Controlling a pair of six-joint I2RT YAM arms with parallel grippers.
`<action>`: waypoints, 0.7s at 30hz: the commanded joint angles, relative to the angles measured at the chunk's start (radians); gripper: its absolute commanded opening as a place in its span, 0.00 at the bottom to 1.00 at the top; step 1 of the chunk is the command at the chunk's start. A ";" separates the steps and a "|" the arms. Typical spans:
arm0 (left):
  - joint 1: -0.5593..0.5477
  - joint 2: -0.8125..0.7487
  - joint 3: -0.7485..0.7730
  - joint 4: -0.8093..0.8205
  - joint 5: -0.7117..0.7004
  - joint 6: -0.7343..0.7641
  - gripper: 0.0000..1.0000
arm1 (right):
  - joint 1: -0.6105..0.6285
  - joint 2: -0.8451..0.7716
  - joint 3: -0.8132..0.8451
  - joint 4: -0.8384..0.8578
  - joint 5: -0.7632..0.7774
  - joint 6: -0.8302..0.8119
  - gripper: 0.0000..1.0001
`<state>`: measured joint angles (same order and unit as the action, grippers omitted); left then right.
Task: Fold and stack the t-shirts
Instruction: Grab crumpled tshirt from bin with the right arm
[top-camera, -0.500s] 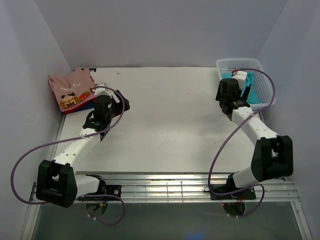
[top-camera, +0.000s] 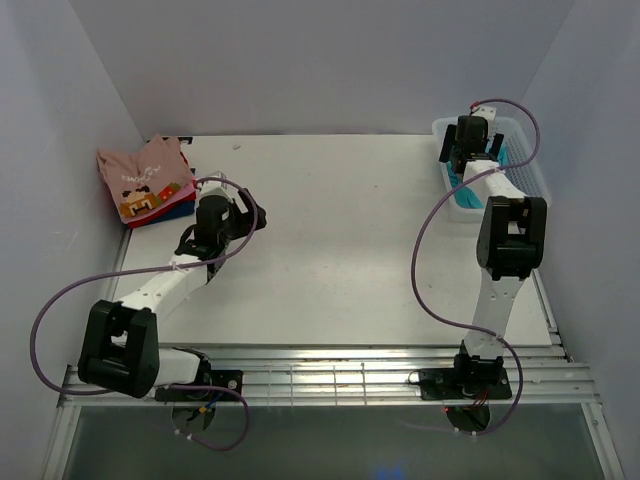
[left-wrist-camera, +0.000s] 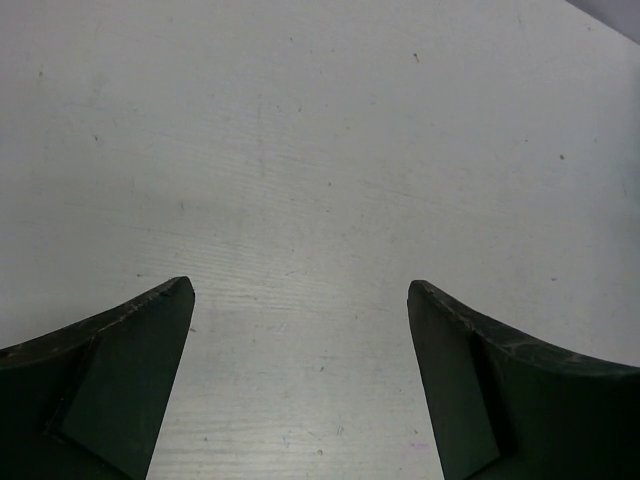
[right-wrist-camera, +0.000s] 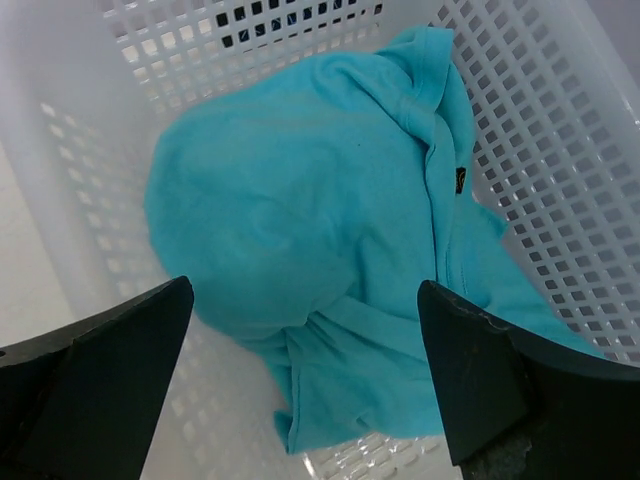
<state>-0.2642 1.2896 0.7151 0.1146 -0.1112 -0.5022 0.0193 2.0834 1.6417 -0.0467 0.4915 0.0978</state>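
Note:
My right gripper's open fingers are in line with the teal t-shirt's bunched fold (right-wrist-camera: 288, 288), so I should go on down into the basket (top-camera: 466, 190) until they close on the fold.
A teal t-shirt (right-wrist-camera: 320, 220) lies crumpled inside the white mesh basket (right-wrist-camera: 560, 150); a strip of it shows in the top view (top-camera: 461, 190). My right gripper (right-wrist-camera: 303, 283) is open and hangs above the shirt, apart from it; in the top view it is over the basket (top-camera: 470, 135). A folded stack sits at the far left: the pink shirt with a pixel-block graphic (top-camera: 143, 172) on top, red (top-camera: 150, 216) and dark blue (top-camera: 186, 203) edges beneath. My left gripper (top-camera: 240, 214) is open and empty over bare table (left-wrist-camera: 299, 282), right of the stack.
The basket (top-camera: 530, 172) stands in the back right corner against the wall. White walls close in the table (top-camera: 340, 230) on the left, back and right. A metal rail (top-camera: 340, 375) runs along the near edge.
My right arm has stretched back and its gripper has moved down over the far part of the basket. My left gripper has shifted slightly right and to the front.

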 joint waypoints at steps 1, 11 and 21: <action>-0.003 0.022 -0.003 0.025 0.018 0.016 0.98 | -0.050 0.047 0.105 -0.035 -0.037 0.003 0.99; -0.003 0.106 0.014 0.030 0.041 0.005 0.98 | -0.071 0.135 0.135 -0.111 -0.135 0.043 1.00; -0.004 0.080 0.007 0.030 0.044 0.004 0.98 | -0.073 0.173 0.096 -0.114 -0.254 0.060 0.73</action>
<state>-0.2642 1.4101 0.7136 0.1184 -0.0765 -0.4976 -0.0586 2.2425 1.7367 -0.1547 0.2920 0.1463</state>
